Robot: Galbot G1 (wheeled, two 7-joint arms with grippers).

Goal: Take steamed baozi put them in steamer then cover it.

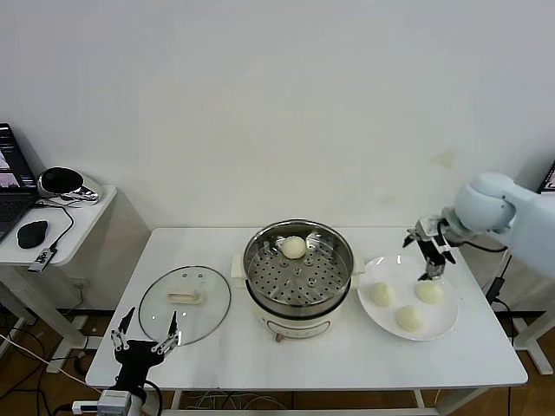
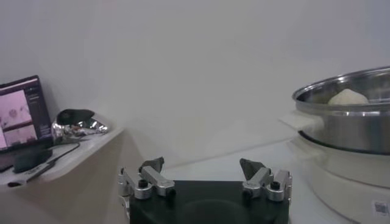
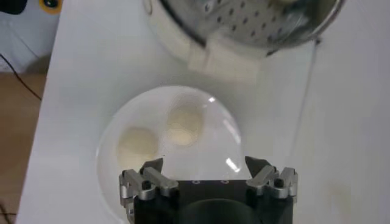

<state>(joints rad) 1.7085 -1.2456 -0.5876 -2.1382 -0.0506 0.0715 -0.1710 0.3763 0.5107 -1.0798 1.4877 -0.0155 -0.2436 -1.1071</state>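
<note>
The baozi on the white plate have clear gaps [image 1: 405, 295] between them, so the baozi [image 1: 381, 294] closest to the steamer will come up by itself when I lift it.
The steel steamer [image 1: 299, 276] stands mid-table on its white base, uncovered, with one baozi [image 1: 294, 247] on its perforated tray. Three more baozi [image 1: 382, 294] [image 1: 429, 291] [image 1: 409, 319] lie on a white plate [image 1: 444, 322] to its right. My right gripper [image 1: 425, 260] hovers open and empty over the plate's far edge. In the right wrist view [image 3: 206, 167] two baozi [image 3: 184, 125] [image 3: 138, 145] show ahead of it. The glass cover [image 1: 185, 299] lies flat left of the steamer. My left gripper [image 1: 147, 328] is open and empty at the table's front-left edge, near the cover.
A side table [image 1: 61, 217] with a laptop, mouse and headset stands off to the left. The left wrist view shows my left gripper [image 2: 202, 167], the steamer's wall [image 2: 347, 122] and the baozi [image 2: 347, 97] inside it.
</note>
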